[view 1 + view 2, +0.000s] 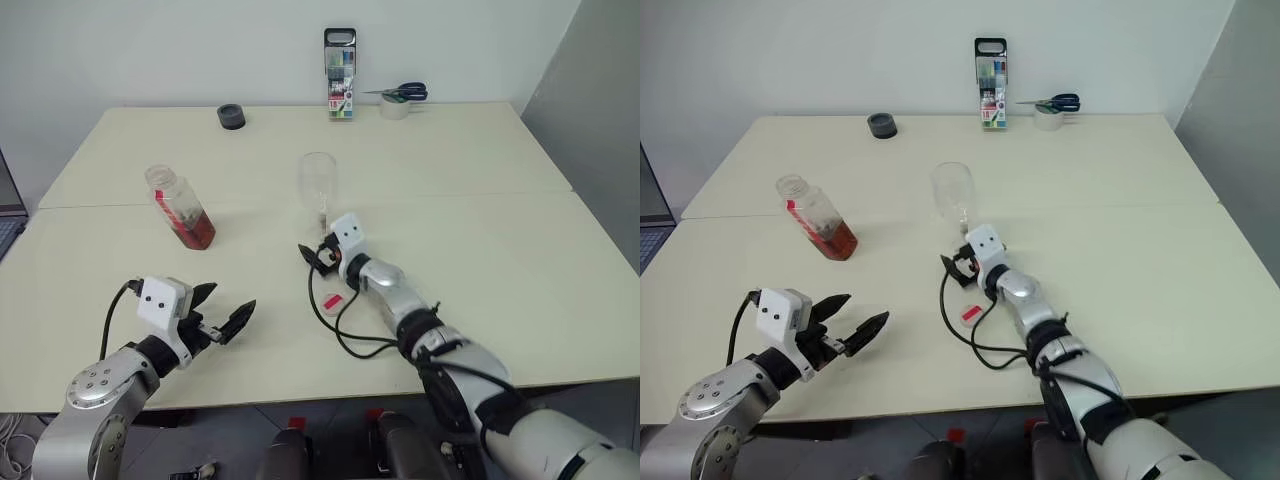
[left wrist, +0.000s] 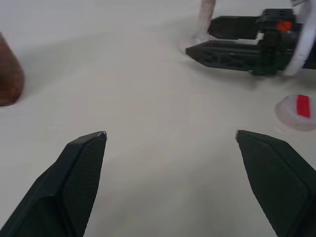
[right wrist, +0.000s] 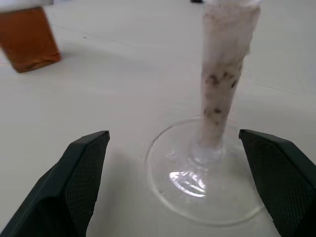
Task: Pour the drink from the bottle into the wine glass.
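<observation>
The drink (image 1: pixel 197 232) sits low in the uncapped bottle (image 1: pixel 180 206), so I expect the drink to stream out only once I tip the bottle's opening below level.
The bottle (image 1: pixel 180 205) stands uncapped on the table's left side, leaning a little, with the reddish-brown drink (image 1: pixel 196 230) in its lower part. Its red-and-white cap (image 1: pixel 333 300) lies flat on the table beside my right arm. The wine glass (image 1: pixel 318 183) stands upright near the middle, its bowl clear. My right gripper (image 1: pixel 312 250) is open just in front of the glass. In the right wrist view its fingers (image 3: pixel 81 182) stand either side of the whitish stem (image 3: pixel 222 94) and round foot (image 3: pixel 200 185) without touching. My left gripper (image 1: pixel 225 312) hovers open and empty at the front left.
Along the far edge stand a black roll (image 1: pixel 231 116), a pack of markers (image 1: pixel 340 75) and scissors on a tape roll (image 1: pixel 400 98). A laptop corner (image 1: pixel 8 215) shows at the far left. A black cable (image 1: pixel 340 335) loops on the table by my right arm.
</observation>
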